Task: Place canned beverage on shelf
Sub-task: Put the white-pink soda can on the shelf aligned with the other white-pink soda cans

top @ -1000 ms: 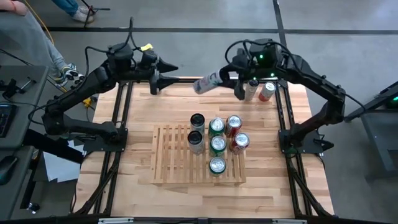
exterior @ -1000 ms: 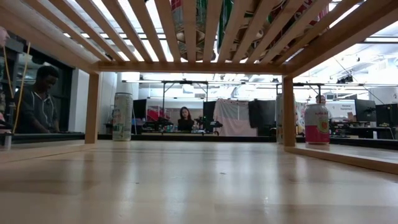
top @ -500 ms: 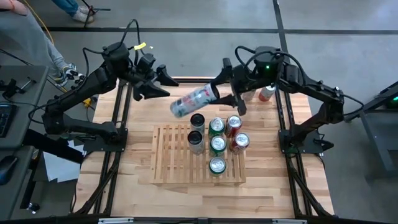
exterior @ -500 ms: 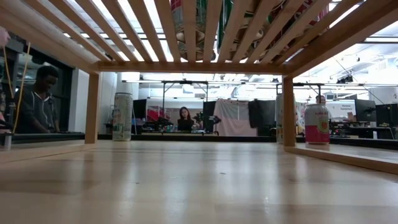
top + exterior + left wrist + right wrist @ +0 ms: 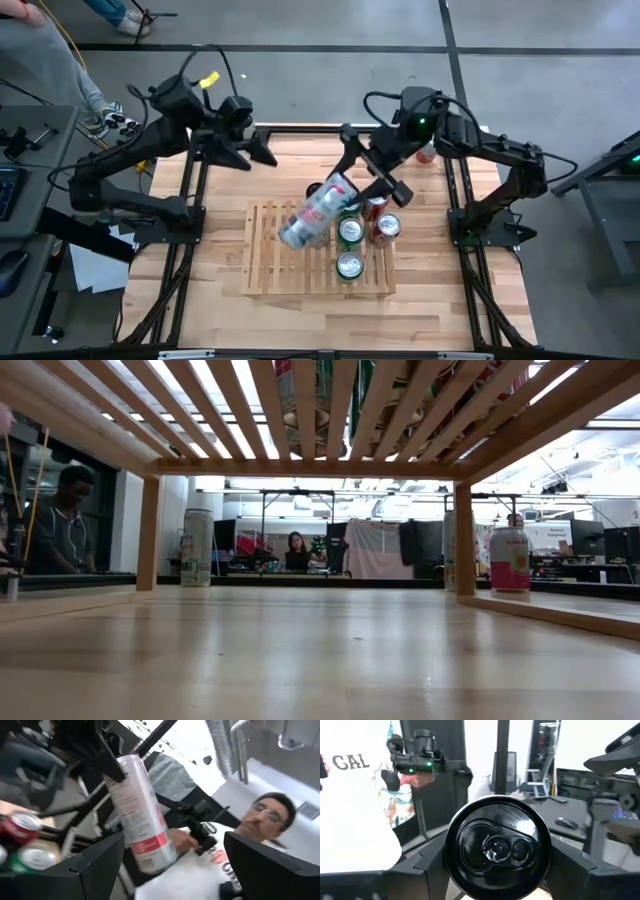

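Observation:
The robot's right gripper is holding the white can at its lid end [image 5: 341,184], so the left gripper keeps moving toward the can's free body [image 5: 313,213] and closes there.
My right gripper [image 5: 338,192] is shut on a tall white can with a pink band [image 5: 312,212], held lying over the slatted wooden shelf [image 5: 268,262]. The left wrist view shows the can [image 5: 141,815] from the side. The right wrist view looks straight at its black lid [image 5: 497,849]. Green cans [image 5: 350,265] and red cans [image 5: 387,227] stand on the shelf's right half. My left gripper [image 5: 255,150] hovers open and empty over the table's far left, its fingers [image 5: 95,867] wide apart. My right gripper pinches the can's side walls near its lid end [image 5: 451,857] between its two fingers [image 5: 427,867]. The fingers run along the can, with the lid facing the wrist. They come slanting from the table's far right. The can is lifted clear above the shelf, lying roughly level.
A red can [image 5: 428,152] stands at the table's far right, and the low view shows a pink can [image 5: 509,558] and a pale can [image 5: 197,547] beyond the shelf's legs. People sit beyond the table. The shelf's left slats [image 5: 262,245] are bare.
My right gripper has carried the can from the table's far edge toward the near edge and leftward, out over the shelf, while turning at the wrist; the can stays held. My left gripper has rolled and drifted slightly toward the near edge, staying open.

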